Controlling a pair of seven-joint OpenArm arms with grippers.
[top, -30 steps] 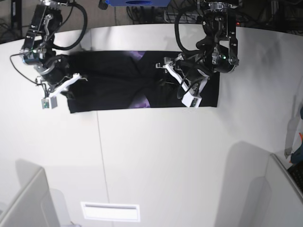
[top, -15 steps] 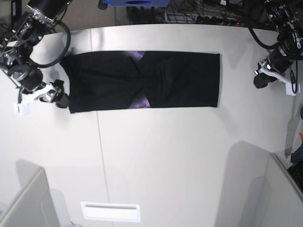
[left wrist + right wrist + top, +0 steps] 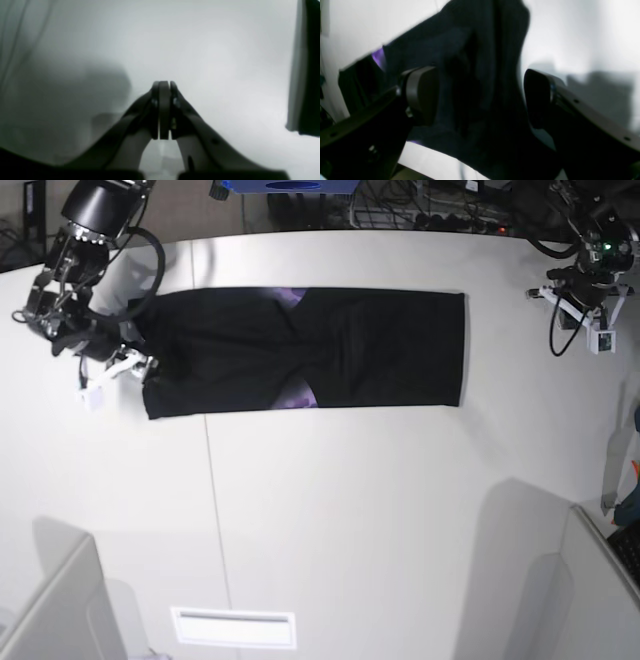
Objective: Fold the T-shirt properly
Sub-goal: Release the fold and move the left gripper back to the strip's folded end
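The end edge of the T-shirt strip (image 3: 519, 78) is between my right gripper's open fingers, so I should keep moving in until they close on the black cloth (image 3: 491, 93).
The T-shirt (image 3: 300, 350) lies on the white table (image 3: 350, 510) as a long black strip running left to right, with purple print showing at its middle (image 3: 298, 394). My right gripper (image 3: 140, 368) is at the strip's left end. In the right wrist view it (image 3: 480, 95) is open, with black cloth (image 3: 475, 75) between its two fingers (image 3: 420, 92). My left gripper (image 3: 548, 293) is far to the right of the shirt, above bare table. In the left wrist view it (image 3: 163, 85) is shut and empty.
A seam (image 3: 212, 510) runs across the table. A white slot (image 3: 233, 627) sits near the front edge. Grey partitions stand at the front left (image 3: 55, 610) and front right (image 3: 600, 580). A blue box (image 3: 290, 185) and cables lie behind the table.
My right gripper has moved right, onto the shirt's left end. My left arm has moved back, toward the far right of the table. The shirt has not moved.
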